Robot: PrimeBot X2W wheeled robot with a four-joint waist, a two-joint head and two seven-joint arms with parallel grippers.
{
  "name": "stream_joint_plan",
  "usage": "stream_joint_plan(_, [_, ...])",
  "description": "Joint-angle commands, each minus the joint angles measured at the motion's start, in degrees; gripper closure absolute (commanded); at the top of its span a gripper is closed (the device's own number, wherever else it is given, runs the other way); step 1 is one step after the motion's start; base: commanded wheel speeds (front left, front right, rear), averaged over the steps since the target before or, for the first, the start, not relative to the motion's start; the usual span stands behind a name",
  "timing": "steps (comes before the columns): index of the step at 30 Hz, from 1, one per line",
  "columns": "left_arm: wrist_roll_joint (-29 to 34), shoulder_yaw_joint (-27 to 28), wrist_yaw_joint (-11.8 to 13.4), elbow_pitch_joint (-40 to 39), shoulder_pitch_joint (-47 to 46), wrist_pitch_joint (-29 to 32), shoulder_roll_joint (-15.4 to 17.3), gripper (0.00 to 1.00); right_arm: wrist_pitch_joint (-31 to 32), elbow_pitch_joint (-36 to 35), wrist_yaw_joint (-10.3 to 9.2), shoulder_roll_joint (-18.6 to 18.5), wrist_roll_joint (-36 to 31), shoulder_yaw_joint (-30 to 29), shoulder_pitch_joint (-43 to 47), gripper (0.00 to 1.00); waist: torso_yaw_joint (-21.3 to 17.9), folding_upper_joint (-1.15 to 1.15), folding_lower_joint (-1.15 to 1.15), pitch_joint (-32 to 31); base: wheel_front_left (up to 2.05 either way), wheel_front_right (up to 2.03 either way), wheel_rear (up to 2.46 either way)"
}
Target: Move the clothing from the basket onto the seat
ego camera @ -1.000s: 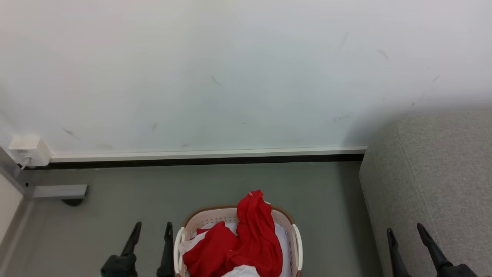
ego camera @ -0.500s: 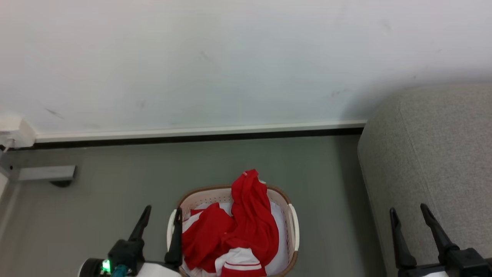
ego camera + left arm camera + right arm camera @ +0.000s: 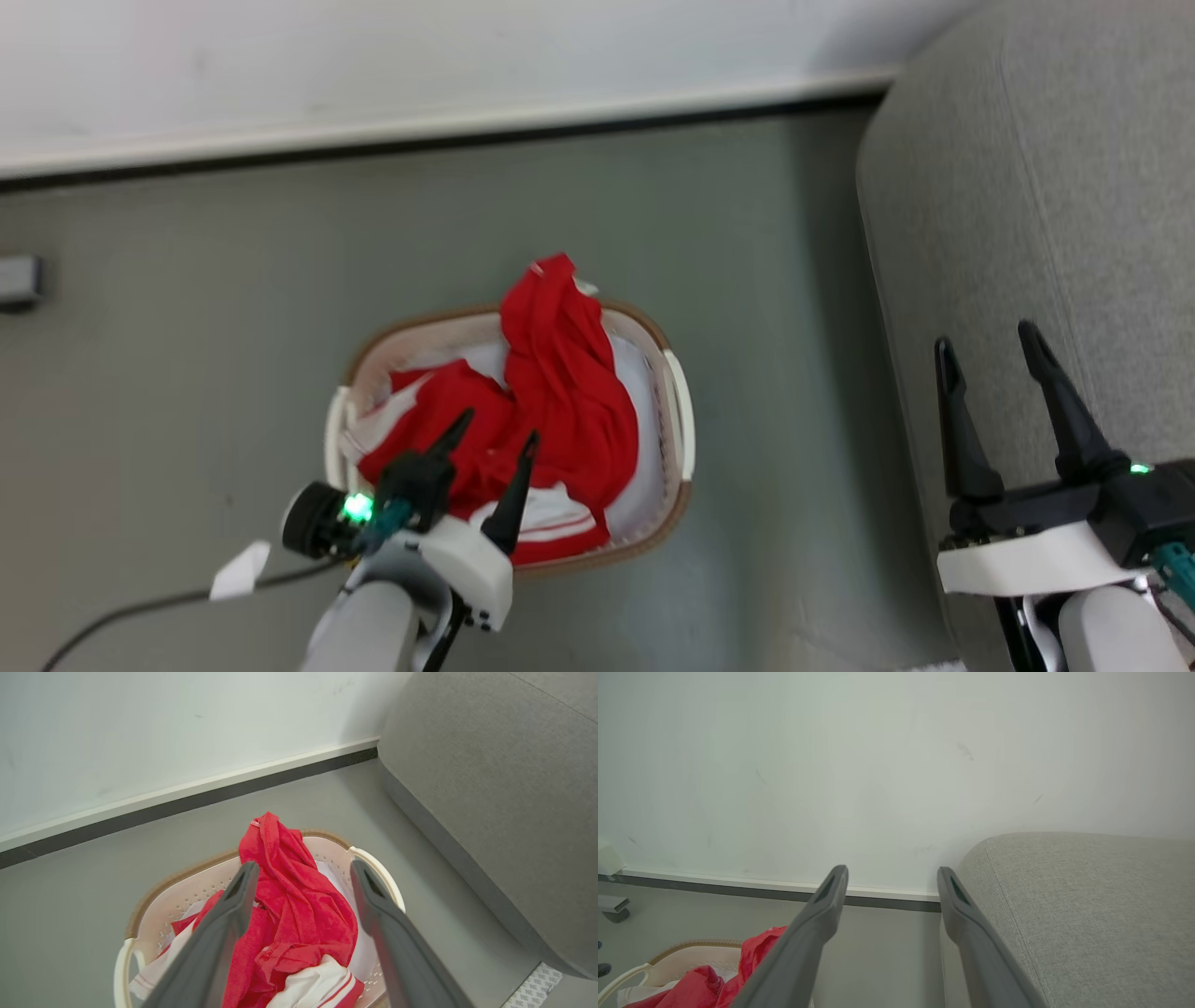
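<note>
My gripper will bring the red clothing [image 3: 577, 426] out whole and leave the liner behind when it lifts the fold of the clothing, because white liner [image 3: 647, 431] shows flat around the clothing.
The red clothing [image 3: 551, 392] lies heaped in the cream basket [image 3: 677, 401] on the floor, one fold draped over the far rim, a white striped cuff toward me. My left gripper [image 3: 498, 431] hangs open just above the heap, fingers apart with nothing between them. In the left wrist view the clothing [image 3: 289, 900] and the basket [image 3: 154, 896] show between the open left gripper [image 3: 301, 870]. The grey seat [image 3: 1055, 187] fills the right side. My right gripper [image 3: 990, 341] stands open over the seat's edge; the right wrist view has the seat [image 3: 1087, 905], the clothing [image 3: 756, 956] and the right gripper [image 3: 892, 872].
A white wall with a skirting board [image 3: 420, 131] runs behind the basket. A grey metal foot [image 3: 19, 280] sits at the far left. A dark cable [image 3: 140, 607] with a white tag hangs in the air from my left gripper.
The head camera has tilted down, so the scene shifted up the picture. My left gripper has moved right, from beside the basket to over the clothing. Both grippers stay open.
</note>
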Motion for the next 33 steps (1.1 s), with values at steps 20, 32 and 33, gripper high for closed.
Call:
stream_joint_plan(20, [-0.92,-0.56,0.03,27.6,-19.88,9.3,5.38,0.0,-0.2,-3.5,-0.12,-0.15,3.96,2.53,-7.77,0.0,-8.89,0.0,-0.01,18.27,0.0,0.0,0.0])
stream_joint_plan(32, [-1.54,-5.62,-1.96,33.12,-24.48,9.8,4.95,0.0,-0.2,-3.99,-0.12,-0.15,5.11,3.19,-9.88,0.0,-9.5,0.0,-0.01,23.03,0.0,0.0,0.0])
stream_joint_plan(33, [-1.36,-6.07,-1.98,33.54,-24.9,9.85,5.0,0.0,-0.2,-4.06,-0.12,-0.15,5.19,3.22,-10.19,0.0,-9.57,0.0,-0.01,23.38,0.0,0.0,0.0])
